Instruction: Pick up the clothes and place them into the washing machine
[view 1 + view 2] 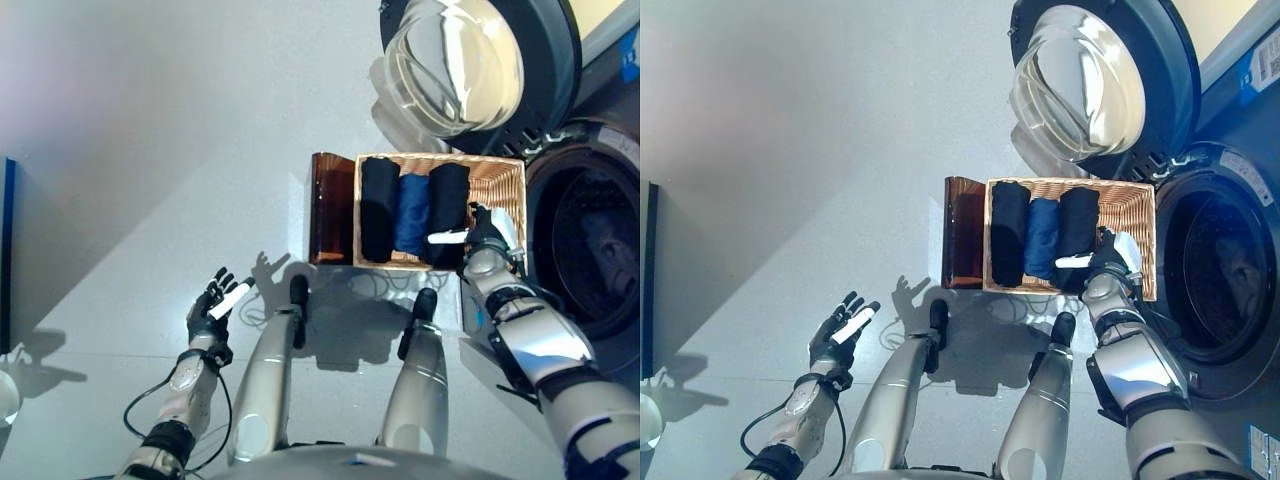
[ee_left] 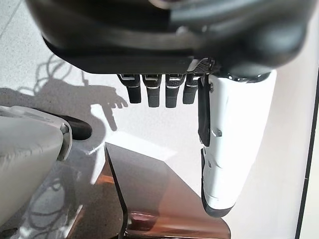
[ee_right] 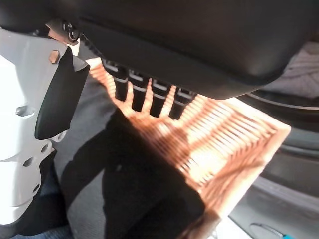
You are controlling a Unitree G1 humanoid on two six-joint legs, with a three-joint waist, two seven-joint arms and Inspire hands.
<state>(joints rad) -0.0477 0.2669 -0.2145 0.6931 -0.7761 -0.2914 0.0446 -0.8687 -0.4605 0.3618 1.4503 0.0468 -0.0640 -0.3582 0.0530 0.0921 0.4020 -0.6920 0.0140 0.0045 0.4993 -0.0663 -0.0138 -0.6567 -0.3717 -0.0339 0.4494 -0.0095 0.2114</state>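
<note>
The blue garment (image 1: 411, 213) lies pressed (image 1: 430, 207) against the black garment under my right hand, so the blue garment should come along when I lift.
A shallow wicker basket (image 1: 497, 186) rests on a low dark brown box (image 1: 330, 205) beside the washing machine. In it lie two rolled black garments (image 1: 378, 208) (image 1: 449, 203) with a blue one (image 1: 412, 212) between them. My right hand (image 1: 488, 236) is open over the basket's near right part, thumb above the right black garment. In the right wrist view its straight fingers (image 3: 149, 94) point at the basket's wicker wall (image 3: 219, 139) beside that black garment (image 3: 109, 164). My left hand (image 1: 210, 312) is open and empty over the floor, left of the box.
The washing machine's round drum opening (image 1: 590, 250) lies right of the basket, with grey cloth inside. Its glass door (image 1: 465, 65) stands open beyond the basket. A dark panel (image 1: 8, 250) stands at the far left edge. The brown box also shows in the left wrist view (image 2: 164, 199).
</note>
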